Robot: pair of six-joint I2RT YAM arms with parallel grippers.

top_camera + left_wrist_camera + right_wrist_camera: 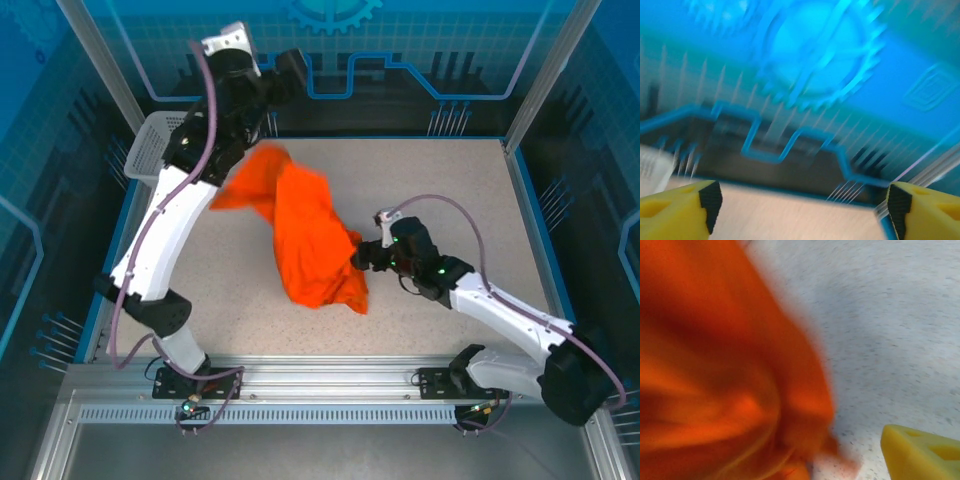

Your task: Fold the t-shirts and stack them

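Observation:
The table (238, 262) beside the orange t-shirt's basket-side edge (278, 255) is clear and my left gripper's fingers are open, so I should keep lowering them until they close there.
A bright orange t-shirt (305, 235) lies bunched in a long heap across the middle of the table, its upper-left end still in the air, falling. My left gripper (293, 68) is raised high near the back wall, well above the shirt. In the left wrist view this gripper (800, 200) is open, its yellow fingers (677, 207) far apart with nothing between them. My right gripper (358, 257) sits low at the shirt's right edge. The right wrist view shows blurred orange fabric (725, 370) on the left and one yellow finger (920, 455) far out at the right. The other finger is hidden by cloth.
A white mesh basket (150, 145) stands at the back left corner, beside the left arm. Bare speckled table (450, 190) lies to the right of and behind the shirt. The table's raised blue rim (530, 220) runs along the right side.

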